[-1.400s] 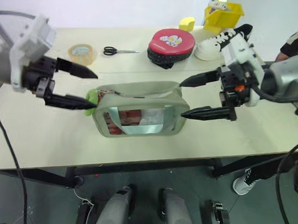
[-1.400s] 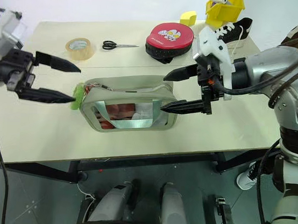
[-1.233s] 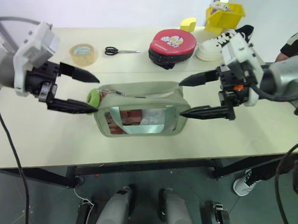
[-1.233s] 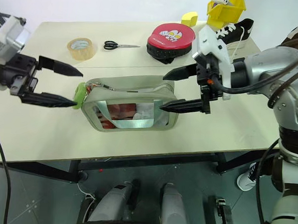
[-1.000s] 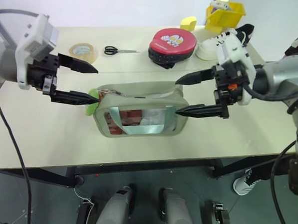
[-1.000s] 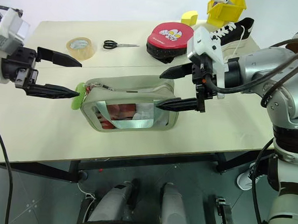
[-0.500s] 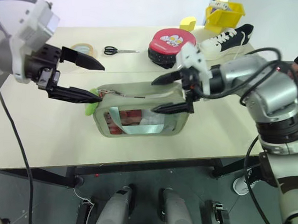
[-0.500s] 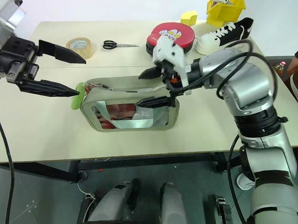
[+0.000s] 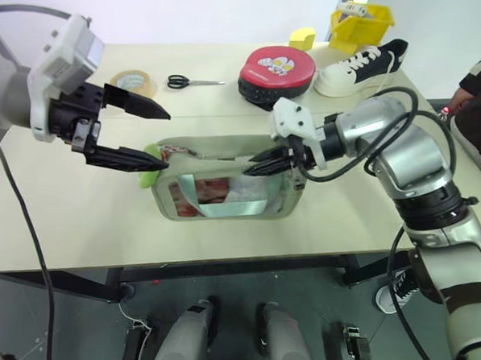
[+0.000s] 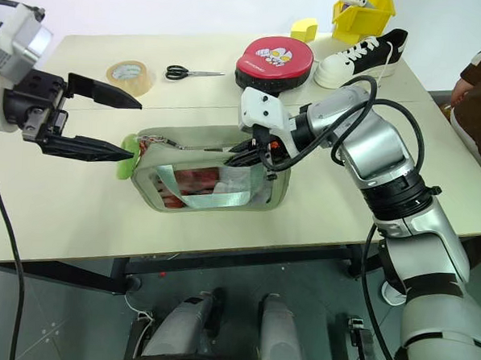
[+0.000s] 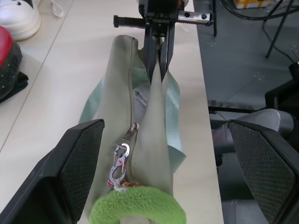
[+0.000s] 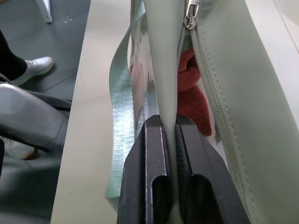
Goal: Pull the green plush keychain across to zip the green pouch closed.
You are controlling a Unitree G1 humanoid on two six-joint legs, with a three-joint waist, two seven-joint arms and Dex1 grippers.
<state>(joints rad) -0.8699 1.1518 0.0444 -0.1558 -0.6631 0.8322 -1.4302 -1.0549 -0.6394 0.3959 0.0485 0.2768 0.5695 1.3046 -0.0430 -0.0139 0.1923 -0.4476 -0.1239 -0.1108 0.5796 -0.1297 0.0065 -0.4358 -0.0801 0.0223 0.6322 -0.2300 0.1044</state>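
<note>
The zipper (image 11: 129, 135) should close only partway when the robot pulls the green plush keychain, since only the far part of the green pouch's soft front side (image 11: 159, 81) is pinched.
The green pouch (image 9: 218, 145) lies mid-table, its zipper open along the top with red items showing inside (image 12: 191, 93). The green plush keychain (image 9: 151, 155) hangs at its left end from a metal clip (image 11: 120, 163). My left gripper (image 9: 168, 139) is open around that end, the lower finger touching or just in front of the plush, the upper finger high above the table. My right gripper (image 9: 251, 166) is shut on the pouch's front wall near the top edge, right of its middle; the right wrist view shows the fabric pinched between the fingers (image 12: 154, 154).
Along the back of the table lie a tape roll (image 9: 133, 82), scissors (image 9: 189, 82), a round red-and-black pad (image 9: 277, 69), a yellow block (image 9: 302, 36), a white sneaker (image 9: 360, 61) and a yellow bin (image 9: 362, 23). A person (image 9: 478, 104) stands at the right edge.
My right gripper moved left and down over the pouch's right end, then shut on its front wall. The left gripper stayed open by the keychain.
</note>
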